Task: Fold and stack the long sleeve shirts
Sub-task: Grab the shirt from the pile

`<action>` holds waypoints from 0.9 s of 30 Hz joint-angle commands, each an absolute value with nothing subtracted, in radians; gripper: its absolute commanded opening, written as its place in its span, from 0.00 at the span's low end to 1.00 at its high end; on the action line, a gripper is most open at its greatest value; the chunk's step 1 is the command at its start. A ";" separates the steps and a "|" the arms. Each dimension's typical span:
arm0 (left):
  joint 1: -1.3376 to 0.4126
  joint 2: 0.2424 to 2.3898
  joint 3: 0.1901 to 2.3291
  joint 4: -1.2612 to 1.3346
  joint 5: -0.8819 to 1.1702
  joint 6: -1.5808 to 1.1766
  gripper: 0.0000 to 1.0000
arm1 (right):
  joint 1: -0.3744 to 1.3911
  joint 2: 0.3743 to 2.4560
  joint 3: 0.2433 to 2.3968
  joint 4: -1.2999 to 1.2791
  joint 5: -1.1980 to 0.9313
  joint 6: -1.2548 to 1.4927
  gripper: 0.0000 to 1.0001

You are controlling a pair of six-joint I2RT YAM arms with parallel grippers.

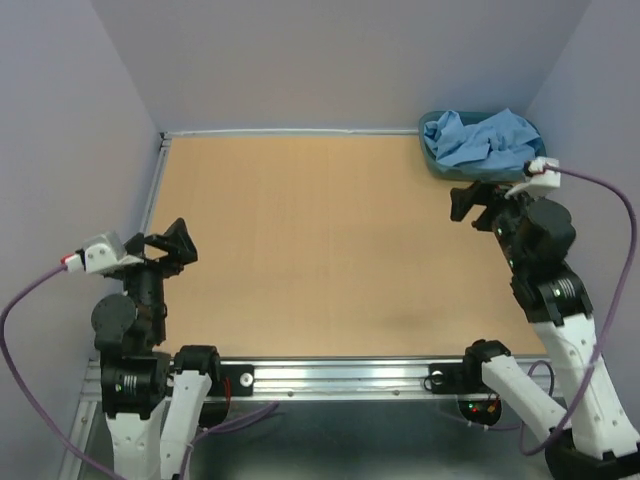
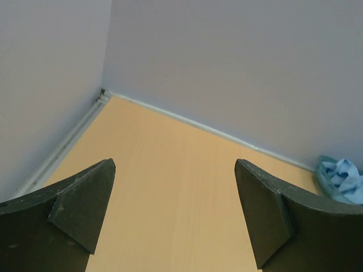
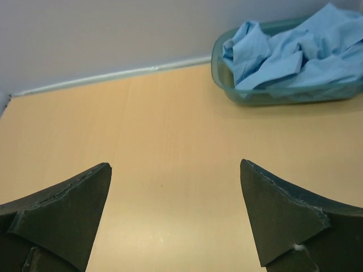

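My right gripper continues to move open over the tub until it closes on a raised fold, since the light blue shirt rises above the tub's rim.
Crumpled light blue long sleeve shirts lie heaped in a translucent teal tub at the far right corner of the table. They also show in the right wrist view and at the right edge of the left wrist view. My right gripper is open and empty, just in front of the tub, above the table. My left gripper is open and empty at the near left, far from the shirts. Its fingers frame bare table.
The wooden table is boxed by lilac walls on three sides, with a white trim strip along the back. A metal rail runs along the near edge. The tub's rim shows in the right wrist view.
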State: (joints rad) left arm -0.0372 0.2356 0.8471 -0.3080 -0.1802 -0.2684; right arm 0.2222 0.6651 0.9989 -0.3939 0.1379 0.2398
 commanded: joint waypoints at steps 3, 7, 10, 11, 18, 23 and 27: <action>-0.034 0.497 0.913 -0.370 -0.071 -0.353 0.99 | 0.218 0.989 1.158 -0.396 0.095 0.388 1.00; -0.034 0.621 0.923 -0.411 -0.006 -0.374 0.99 | 0.216 1.172 1.294 -0.411 0.149 0.428 1.00; -0.034 0.670 0.920 -0.411 0.026 -0.416 0.99 | 0.215 1.360 1.445 -0.436 0.274 0.459 1.00; -0.034 0.675 0.917 -0.408 0.035 -0.413 0.99 | 0.193 1.449 1.483 -0.446 0.337 0.457 1.00; -0.034 0.646 0.881 -0.414 0.097 -0.377 0.99 | -0.036 1.834 1.862 -0.494 0.305 0.578 1.00; -0.035 0.647 0.864 -0.408 0.100 -0.382 0.99 | -0.100 2.022 2.038 -0.495 0.356 0.604 1.00; -0.035 0.667 0.874 -0.413 0.100 -0.383 0.99 | -0.136 2.160 2.187 -0.497 0.365 0.606 1.00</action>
